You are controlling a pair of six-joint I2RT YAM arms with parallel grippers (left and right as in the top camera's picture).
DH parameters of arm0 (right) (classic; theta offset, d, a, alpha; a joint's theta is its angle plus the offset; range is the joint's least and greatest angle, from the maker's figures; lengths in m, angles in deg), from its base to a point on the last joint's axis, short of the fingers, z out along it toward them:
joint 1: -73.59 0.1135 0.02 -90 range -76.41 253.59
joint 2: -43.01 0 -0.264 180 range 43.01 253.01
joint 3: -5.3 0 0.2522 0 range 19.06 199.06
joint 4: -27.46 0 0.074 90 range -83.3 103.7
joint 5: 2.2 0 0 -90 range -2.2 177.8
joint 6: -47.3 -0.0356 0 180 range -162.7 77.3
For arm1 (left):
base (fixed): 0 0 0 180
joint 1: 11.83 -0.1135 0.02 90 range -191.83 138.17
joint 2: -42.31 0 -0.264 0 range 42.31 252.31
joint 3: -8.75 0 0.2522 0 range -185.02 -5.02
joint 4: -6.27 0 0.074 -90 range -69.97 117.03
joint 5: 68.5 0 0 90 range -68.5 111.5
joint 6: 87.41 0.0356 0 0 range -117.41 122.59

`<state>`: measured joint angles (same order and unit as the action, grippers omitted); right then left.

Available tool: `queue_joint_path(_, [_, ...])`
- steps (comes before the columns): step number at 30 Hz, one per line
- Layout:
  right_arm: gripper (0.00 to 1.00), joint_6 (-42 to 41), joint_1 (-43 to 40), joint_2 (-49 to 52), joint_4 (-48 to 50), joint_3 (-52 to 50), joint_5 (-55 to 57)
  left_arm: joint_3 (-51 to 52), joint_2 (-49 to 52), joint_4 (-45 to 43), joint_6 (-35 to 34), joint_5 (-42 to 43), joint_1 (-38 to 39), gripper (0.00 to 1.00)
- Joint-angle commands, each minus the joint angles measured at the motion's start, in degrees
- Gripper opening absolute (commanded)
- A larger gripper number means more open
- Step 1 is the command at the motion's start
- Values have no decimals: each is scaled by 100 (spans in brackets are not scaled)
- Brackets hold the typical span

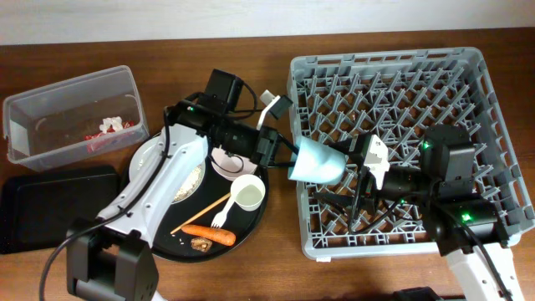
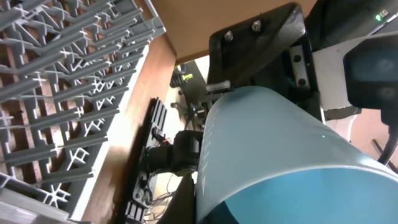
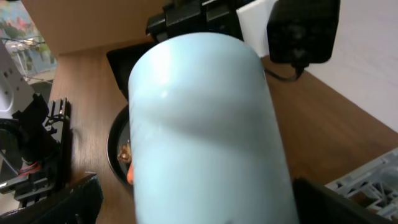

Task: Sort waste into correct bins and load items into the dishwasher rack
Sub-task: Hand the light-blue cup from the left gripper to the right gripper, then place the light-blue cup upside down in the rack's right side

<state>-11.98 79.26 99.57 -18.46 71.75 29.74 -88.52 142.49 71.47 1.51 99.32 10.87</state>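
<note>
I should take the cup's closed end (image 1: 338, 164) with my right gripper and lower the cup into the rack, because my left gripper is holding the light blue cup by its rim (image 1: 295, 161).
The light blue cup (image 1: 319, 161) hangs on its side above the left edge of the grey dishwasher rack (image 1: 493, 92). My left gripper (image 1: 282, 159) is shut on its rim, and the cup fills the left wrist view (image 2: 280, 143). My right gripper (image 1: 361, 163) is open, with its fingers spread either side of the cup (image 3: 205, 124). On the round black tray (image 1: 251, 227) lie a white plate (image 1: 159, 155) with pale scraps (image 1: 194, 180), a small white bowl (image 1: 224, 160), a white cup (image 1: 247, 194), a white fork (image 1: 219, 219), a carrot (image 1: 209, 233) and brown bits (image 1: 201, 244).
A clear tub (image 1: 50, 100) at the far left holds a red-and-white wrapper (image 1: 113, 127). A flat black tray (image 1: 50, 201) lies in front of it. The left arm reaches across the round tray, and the right arm is over the rack's front part.
</note>
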Motion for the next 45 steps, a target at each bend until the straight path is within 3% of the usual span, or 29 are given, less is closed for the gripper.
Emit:
queue_joint_path(1, [94,55,26,76,35,105,-153,-66,-66,11,68,170,15,1])
queue_joint_path(7, [74,52,26,170,212,107,-155,-66,-66,11,68,168,15,1])
queue_joint_path(22, [62,35,26,168,313,107,-151,-66,-66,9,50,-116,13,6])
queue_joint_path(26, [57,-229,26,168,310,107,-72,-66,-68,15,48,-769,13,7])
queue_joint_path(30, [57,-1040,26,168,297,107,920,-66,-68,109,46,-1698,-151,9])
queue_joint_path(37, [55,-1982,24,31,-269,177,2857,-66,-111,765,48,-4256,-1152,9])
queue_joint_path(42, [55,-3021,-61,17,-1665,691,4793,-66,-122,1027,48,-4927,-1790,9])
queue_joint_path(45, [55,-3543,-518,17,-2667,1235,5324,-66,-122,1067,50,-4983,-1980,9])
